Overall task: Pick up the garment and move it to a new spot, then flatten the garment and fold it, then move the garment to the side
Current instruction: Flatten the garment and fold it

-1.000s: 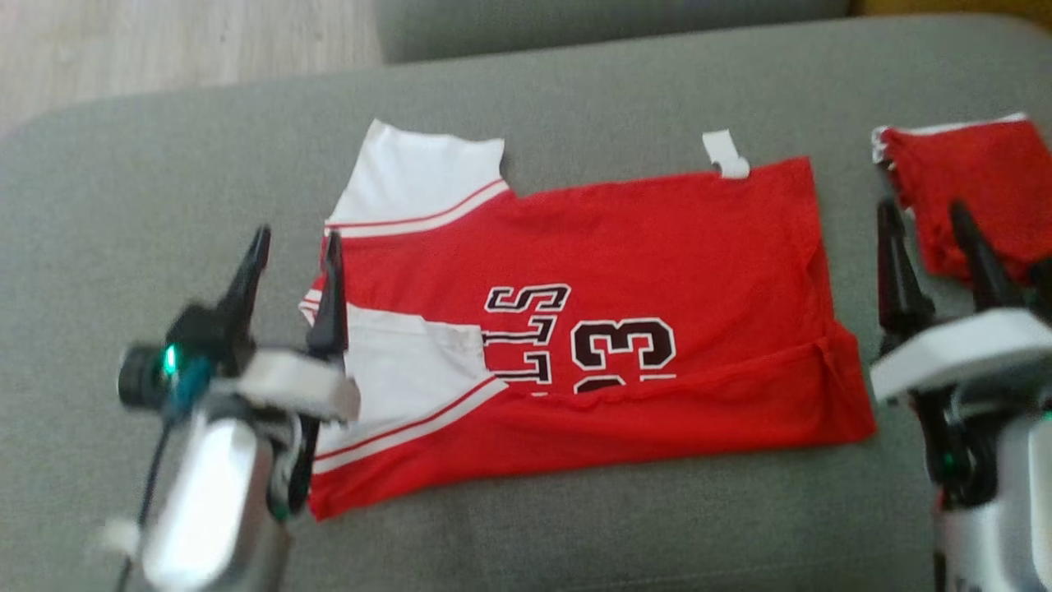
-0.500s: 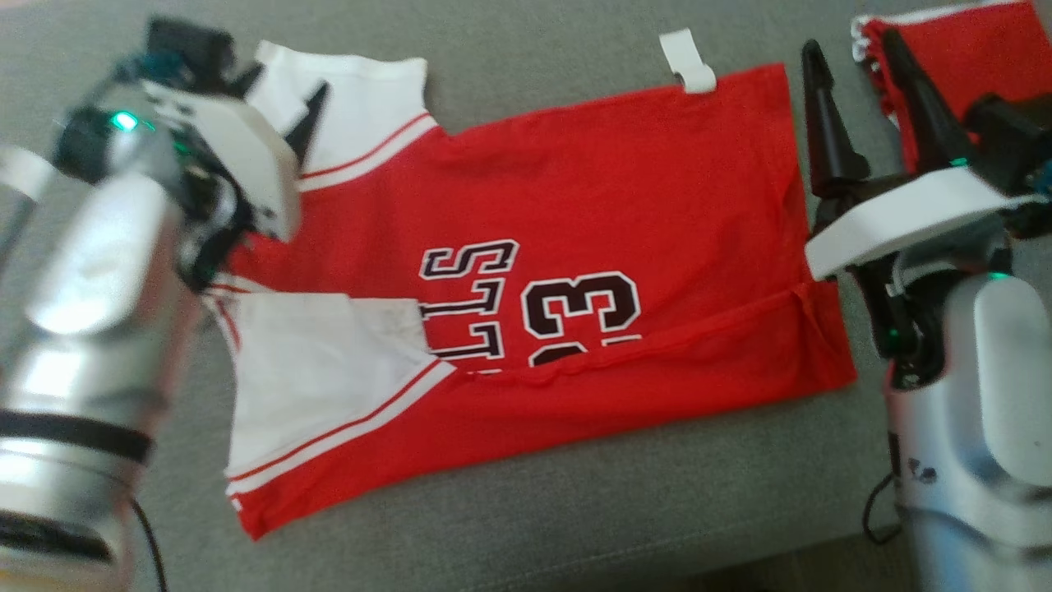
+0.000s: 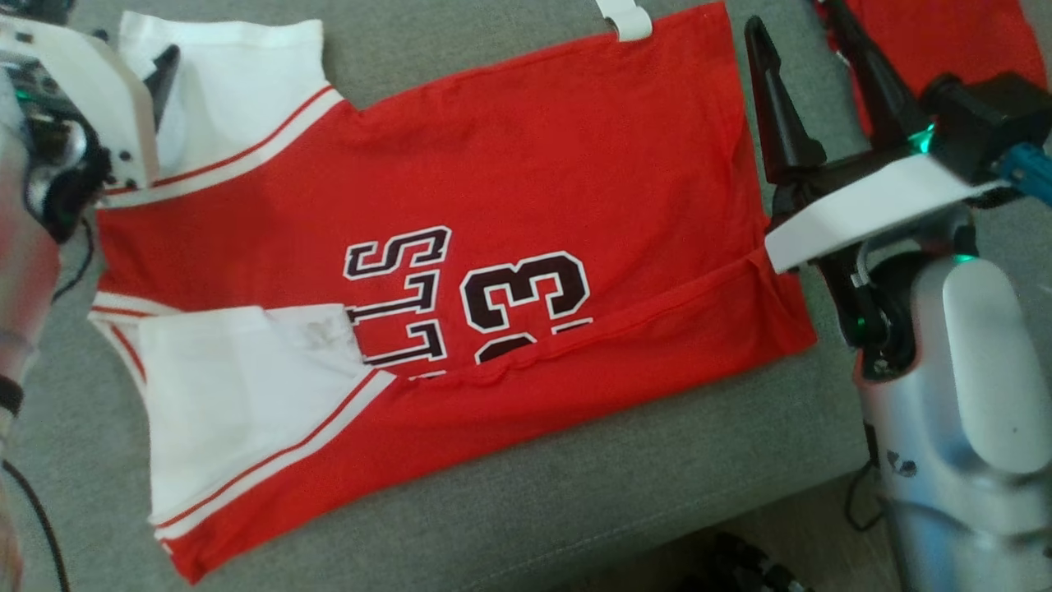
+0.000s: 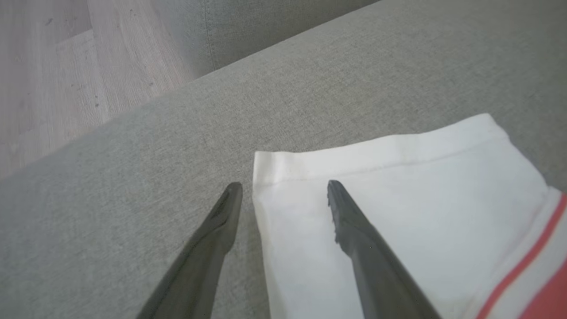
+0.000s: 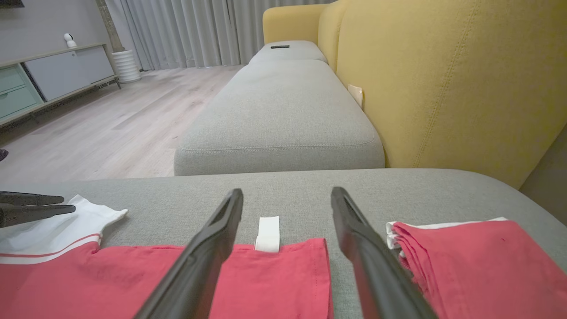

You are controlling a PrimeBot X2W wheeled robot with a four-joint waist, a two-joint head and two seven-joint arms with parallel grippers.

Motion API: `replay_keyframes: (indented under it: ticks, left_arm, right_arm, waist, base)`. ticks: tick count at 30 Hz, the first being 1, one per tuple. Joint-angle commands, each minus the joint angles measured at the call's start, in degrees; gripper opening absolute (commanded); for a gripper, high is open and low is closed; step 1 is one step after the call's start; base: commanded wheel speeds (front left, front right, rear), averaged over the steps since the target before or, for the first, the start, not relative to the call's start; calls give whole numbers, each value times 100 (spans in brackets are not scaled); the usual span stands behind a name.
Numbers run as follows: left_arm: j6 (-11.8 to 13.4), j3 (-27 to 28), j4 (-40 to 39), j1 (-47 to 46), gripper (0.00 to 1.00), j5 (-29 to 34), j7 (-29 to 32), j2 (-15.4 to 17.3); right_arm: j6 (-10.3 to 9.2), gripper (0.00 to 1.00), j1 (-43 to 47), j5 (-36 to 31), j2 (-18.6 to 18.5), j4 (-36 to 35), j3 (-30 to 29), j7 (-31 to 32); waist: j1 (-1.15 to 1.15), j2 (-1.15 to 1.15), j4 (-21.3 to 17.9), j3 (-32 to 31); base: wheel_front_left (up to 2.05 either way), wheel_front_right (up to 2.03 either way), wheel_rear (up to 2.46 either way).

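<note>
The white tag (image 3: 628, 20) sticks out from the jersey's far edge (image 3: 593, 44), so it will come along and end up on top when I fold the jersey's hem corner over.
The garment (image 3: 526, 164) is a red jersey with white sleeves and black lettering, lying on the grey sofa cushion (image 3: 575, 493) with its near side folded over the front. My left gripper (image 3: 156, 74) hovers open at the far white sleeve (image 4: 398, 186). In the left wrist view the sleeve's corner lies between the two fingers of that gripper (image 4: 283, 188), one finger over bare cushion and the other over white cloth. My right gripper (image 3: 793, 16) stands open at the jersey's far right hem corner. In the right wrist view the white tag (image 5: 268, 232) lies between the spread fingers of the right gripper (image 5: 287, 191).
A second, folded red garment (image 5: 478, 261) lies just right of my right gripper, also seen as a red garment (image 3: 929, 33) in the head view. A yellow sofa back (image 5: 443, 88) rises on the right. Another grey cushion (image 5: 283, 110) and wood floor (image 5: 110, 119) lie beyond.
The head camera has tilted down and nearer. My left gripper has moved from the collar area out to the far sleeve's corner. My right gripper has reached forward to the far hem corner.
</note>
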Motion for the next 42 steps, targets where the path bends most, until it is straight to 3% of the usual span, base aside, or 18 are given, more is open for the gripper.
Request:
replay_keyframes:
  ticks: [1,13,14,15,16,24,33,42]
  left_arm:
    - [8,121,-60,-407,100,-80,4,337]
    - [8,-417,220,-622,100,-747,307,347]
    - [8,-461,176,-617,83,-864,371,331]
    - [8,-504,126,-622,20,-964,405,331]
    - [8,-560,73,-634,0,-1029,401,345]
    - [8,-988,-253,-799,0,-1115,-494,329]
    - [8,-1327,-574,-876,0,-814,-1770,-40]
    - [156,-1539,-1323,-422,0,-754,-2050,-318]
  right_arm:
    - [39,100,-186,17,0,-261,112,-37]
    - [39,100,-396,-76,-102,-301,-38,28]
    - [39,100,-429,-93,-127,-295,-92,36]
    - [39,100,-466,-101,-145,-296,-134,50]
    - [39,100,-504,-98,-154,-301,-172,70]
    - [39,100,-654,-119,-435,-238,-316,283]
    - [39,100,-707,-61,-1223,540,-314,590]
    - [39,100,-765,80,-1753,1680,-322,558]
  waist:
    - [-1,0,-84,110]
    - [-1,0,-157,242]
    - [-1,0,-138,248]
    - [-1,0,-121,253]
    - [-1,0,-107,254]
    - [-1,0,235,90]
    - [-1,0,995,-285]
    - [-1,0,1540,-481]
  base:
    - [0,0,0]
    - [0,0,0]
    - [0,0,0]
    - [0,0,0]
    - [0,0,0]
    - [0,0,0]
    - [0,0,0]
    - [0,0,0]
